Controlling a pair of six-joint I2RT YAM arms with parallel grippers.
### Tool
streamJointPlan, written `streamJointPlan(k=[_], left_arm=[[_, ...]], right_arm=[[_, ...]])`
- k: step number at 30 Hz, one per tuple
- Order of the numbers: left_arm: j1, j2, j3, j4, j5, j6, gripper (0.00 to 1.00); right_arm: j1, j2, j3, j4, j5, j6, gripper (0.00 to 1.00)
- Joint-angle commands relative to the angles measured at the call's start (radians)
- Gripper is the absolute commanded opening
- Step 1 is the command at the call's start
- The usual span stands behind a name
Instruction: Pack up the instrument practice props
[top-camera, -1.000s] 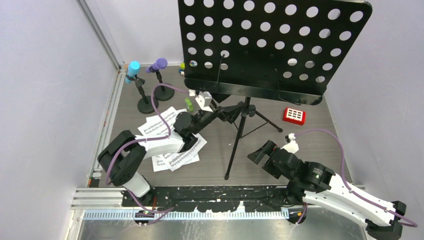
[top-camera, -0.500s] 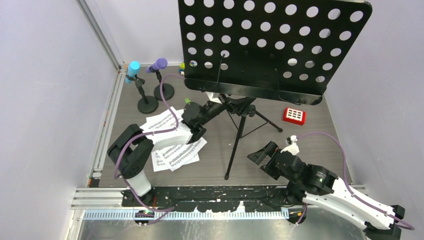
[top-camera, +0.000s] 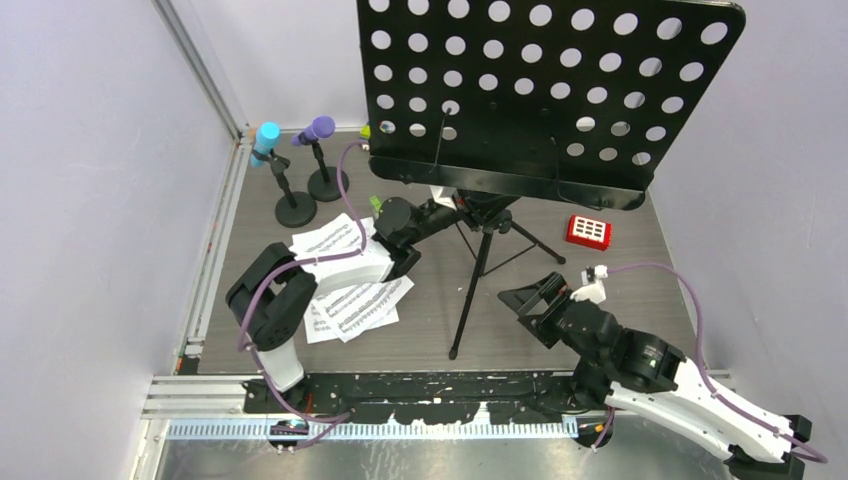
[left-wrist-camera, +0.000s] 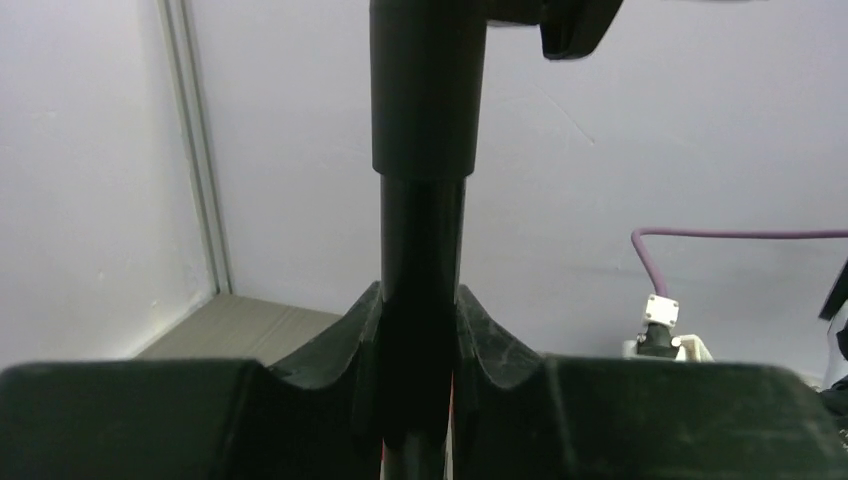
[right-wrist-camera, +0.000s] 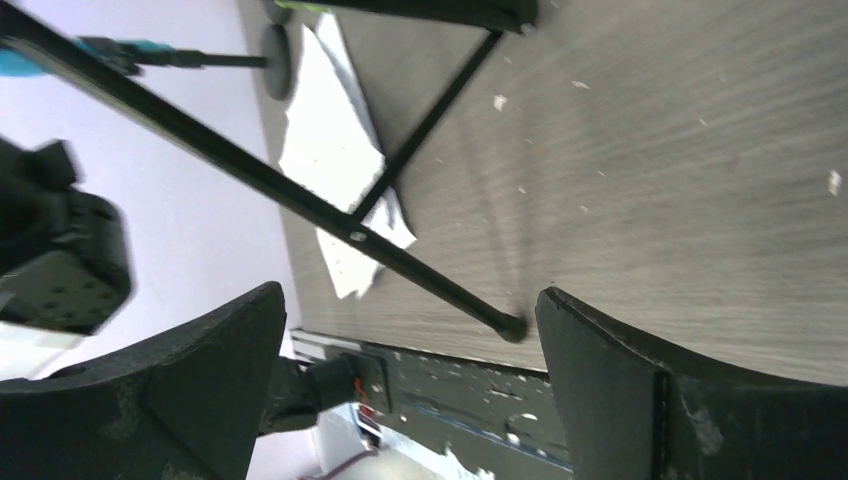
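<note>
Next, I raise my right gripper from the foot and turn the knob (top-camera: 504, 222) above the tripod's legs (top-camera: 469, 300), which stand spread while my left gripper steadies the pole.
The black perforated music rack (top-camera: 540, 90) stands upright on its tripod at mid-table. My left gripper (top-camera: 468, 212) is shut on its pole just under the desk; in the left wrist view both jaws press against the black pole (left-wrist-camera: 420, 230) on either side. My right gripper (top-camera: 530, 298) stands open low over the table, to the right of the tripod's front leg (top-camera: 466, 300); that leg's foot (right-wrist-camera: 512, 326) lies beyond its open jaws (right-wrist-camera: 408, 292), untouched. White sheet-music pages (top-camera: 350, 298) lie under the left arm. Cyan (top-camera: 266, 138) and purple (top-camera: 319, 129) microphones sit in their black holders (top-camera: 295, 212).
A small red block with a white grid (top-camera: 588, 232) lies right of the tripod. A green toy brick (top-camera: 376, 204) sits by the left wrist, more bricks (top-camera: 366, 130) behind the rack. Walls close in on the left, back and right.
My left gripper moved right to the rack's pole and closed on it. The right gripper shifted slightly up and right, still open.
</note>
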Motion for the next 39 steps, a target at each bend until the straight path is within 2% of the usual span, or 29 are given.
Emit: streamJointPlan(k=[1,3,7,10,14,18,24,28,34,39], left_arm=[[0.003,-0.016,0.028,-0.057,0.008,-0.049,0.03],[0.003,-0.021,0.024,-0.073,0.012,-0.044,0.00],[0.002,-0.043,0.016,-0.119,0.018,-0.023,0.00],[0.004,-0.054,0.055,-0.236,0.052,0.001,0.00],[0.003,-0.064,0.048,-0.229,0.058,-0.001,0.00],[0.004,-0.076,0.045,-0.248,0.041,0.009,0.00],[0.004,-0.077,0.030,-0.242,0.041,0.004,0.00],[0.004,-0.079,0.004,-0.226,0.053,-0.001,0.00],[0.004,-0.094,-0.024,-0.222,0.052,0.006,0.00],[0.004,-0.099,-0.030,-0.229,0.053,0.015,0.00]], right_arm=[[0.003,0.008,0.134,0.117,0.158,-0.061,1.00],[0.004,0.052,0.207,0.100,0.186,-0.149,1.00],[0.003,0.202,0.355,0.079,0.209,-0.309,1.00],[0.003,0.296,0.441,0.094,0.217,-0.403,1.00],[-0.011,0.356,0.470,0.150,0.193,-0.450,0.91],[-0.100,0.382,0.418,0.232,0.050,-0.417,0.84],[-0.448,0.315,0.234,0.452,-0.353,-0.315,0.81],[-0.582,0.270,0.173,0.557,-0.549,-0.269,0.81],[-0.608,0.235,0.134,0.687,-0.555,-0.189,0.78],[-0.608,0.249,0.099,0.802,-0.534,-0.077,0.68]])
